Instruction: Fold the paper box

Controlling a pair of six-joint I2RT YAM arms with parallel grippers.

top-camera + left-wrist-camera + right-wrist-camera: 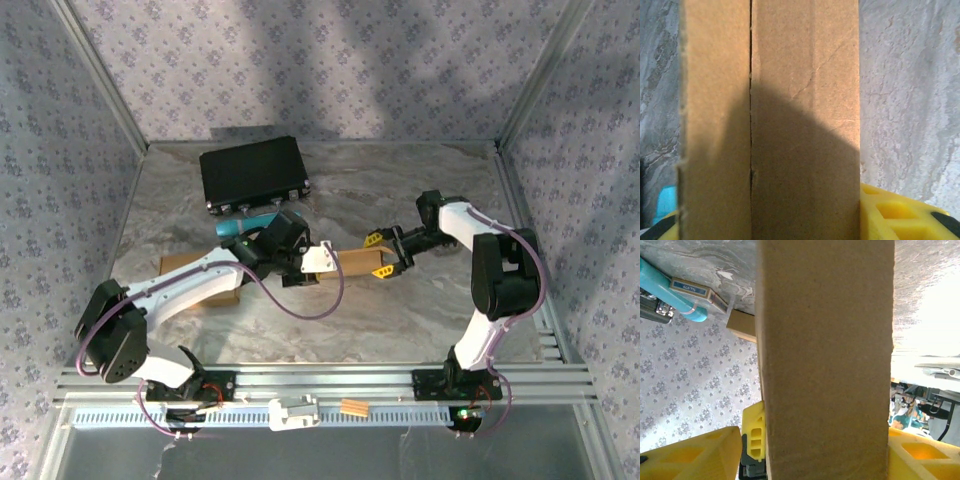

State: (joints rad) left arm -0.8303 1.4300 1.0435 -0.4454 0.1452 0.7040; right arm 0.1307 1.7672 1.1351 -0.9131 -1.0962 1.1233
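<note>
My right gripper's fingers straddle the paper box's end [371, 261], so my right gripper should back off, close and press the paper box's end flap [386, 251] while my left gripper steadies the box.
The paper box [352, 263] is a long brown cardboard piece in the middle of the table, spanning the space between my two grippers. In the left wrist view the paper box [805, 100] has a crease line down its face, and my left gripper [770, 222] is shut on it, with a yellow finger [900, 215] against its right edge. My right gripper [815, 460] stands open around the box's other end [825, 340]. Its left finger [690, 455] is clear of the card. From above, the left gripper [300, 262] and right gripper [385, 255] face each other.
A black case [255, 172] lies at the back left. A teal tube [238, 228] sits just behind the left gripper. Another flat cardboard piece [190, 272] lies under the left arm. Patterned walls and metal posts close in the table on three sides.
</note>
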